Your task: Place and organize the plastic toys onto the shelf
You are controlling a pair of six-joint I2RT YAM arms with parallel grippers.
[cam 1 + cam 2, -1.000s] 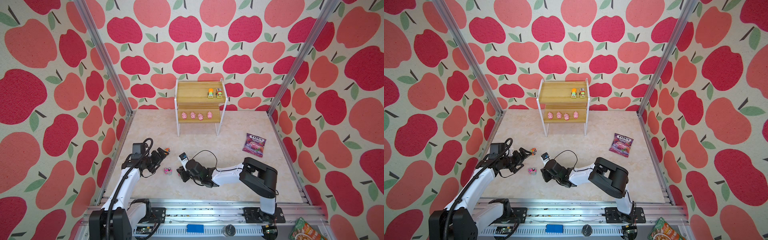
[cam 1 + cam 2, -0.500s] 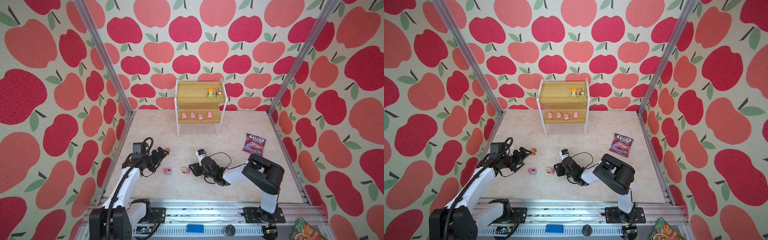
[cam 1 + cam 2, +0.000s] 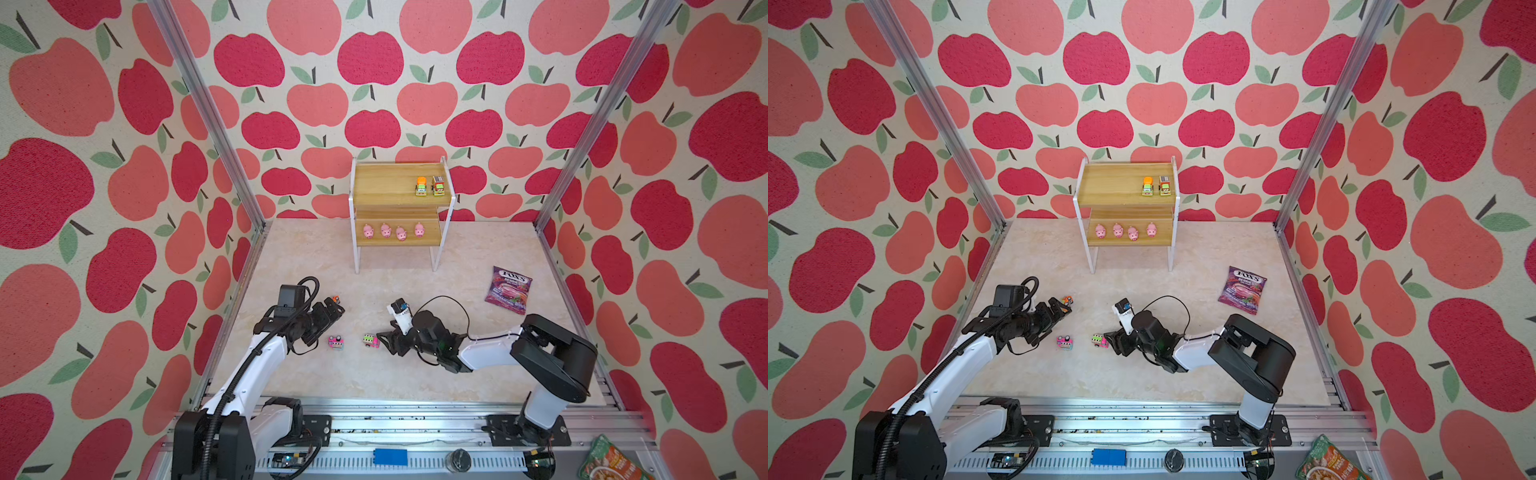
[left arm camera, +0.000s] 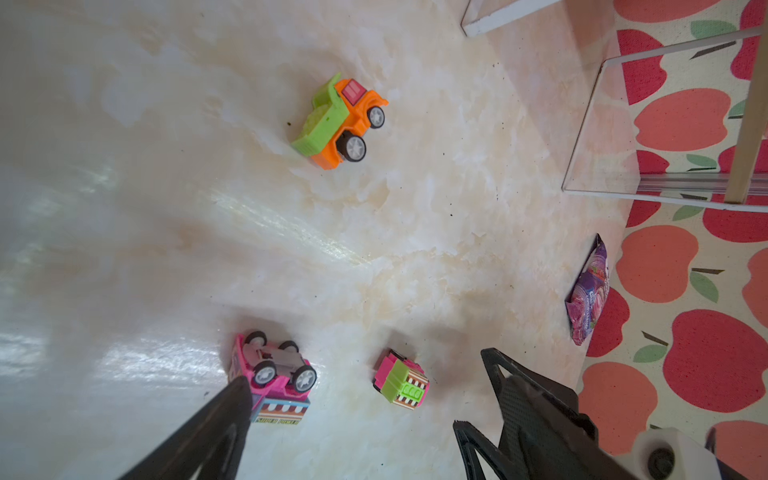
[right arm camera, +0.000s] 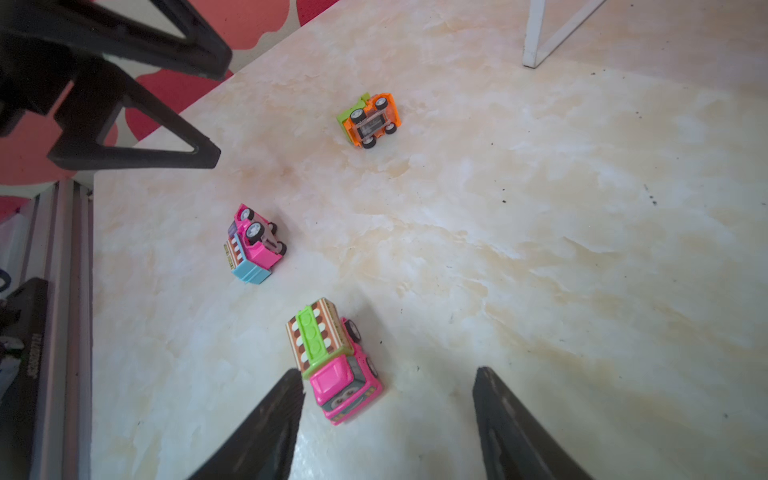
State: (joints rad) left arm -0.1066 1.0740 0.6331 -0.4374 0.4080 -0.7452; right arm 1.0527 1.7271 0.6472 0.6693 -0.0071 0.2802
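The pink-and-green truck [image 5: 332,360] is standing at a slant next to one finger of my right gripper. So next I move over and straddle the truck's sides [image 5: 362,356] squarely before I lift it.
The shelf [image 3: 382,187] stands at the back, with two trucks [image 3: 421,185] on its top board and several pink pigs [image 3: 385,230] on the lower board. Three trucks are on the table. A pink-and-green one [image 5: 336,365] stands upright, close to one finger of my open right gripper [image 5: 390,374], and nothing grips it. A pink truck [image 3: 336,342] lies on its side between the arms. The orange-and-green truck [image 3: 335,298] lies just beyond my left gripper [image 3: 330,312]. The left gripper is wide open and empty.
A purple candy bag [image 3: 508,289] lies flat on the right of the table. Patterned walls and metal posts [image 3: 249,208] close in the table. A snack packet [image 3: 611,461] sits beyond the front rail at the right.
My right gripper has drawn back to the right and opened, leaving the pink-and-green truck standing on the table. The left arm has moved a little to the right.
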